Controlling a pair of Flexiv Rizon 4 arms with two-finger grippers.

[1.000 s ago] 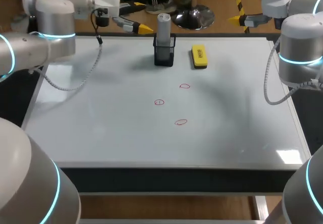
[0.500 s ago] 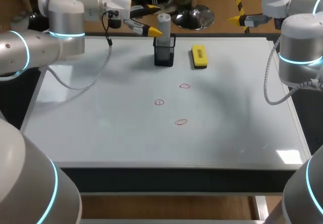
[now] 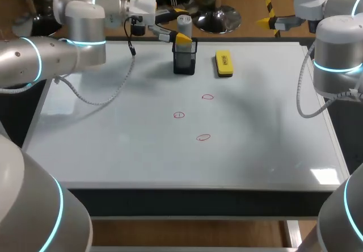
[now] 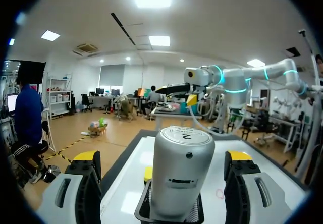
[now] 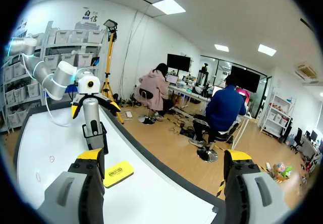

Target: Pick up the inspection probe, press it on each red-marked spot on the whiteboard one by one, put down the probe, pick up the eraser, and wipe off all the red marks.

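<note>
Thin red strokes are on the glossy whiteboard (image 3: 249,133), so the circled red mark (image 3: 179,115) will wipe off clean when I rub it with the yellow eraser.
The grey cylindrical inspection probe (image 3: 184,22) stands upright in a black mesh holder (image 3: 185,60) at the back of the whiteboard (image 3: 113,144). My left gripper (image 3: 178,29) is level with the probe's top and open. In the left wrist view the probe (image 4: 181,171) stands between the open fingers (image 4: 85,183), with a gap on each side. The yellow eraser (image 3: 224,63) lies just right of the holder. Three small red marks (image 3: 207,97), (image 3: 178,114), (image 3: 203,137) sit mid-board. My right gripper (image 3: 269,20) hangs open beyond the board's back right corner.
The right wrist view looks from the open right gripper (image 5: 164,156) along the board's back edge to the eraser (image 5: 118,172), the holder (image 5: 96,133) and the left gripper (image 5: 83,105). A grey cable (image 3: 102,96) from the left arm droops over the board's left part.
My left arm has swung right along the board's back edge until its open fingers straddle the probe's top. The right arm, probe, eraser and marks have not moved.
</note>
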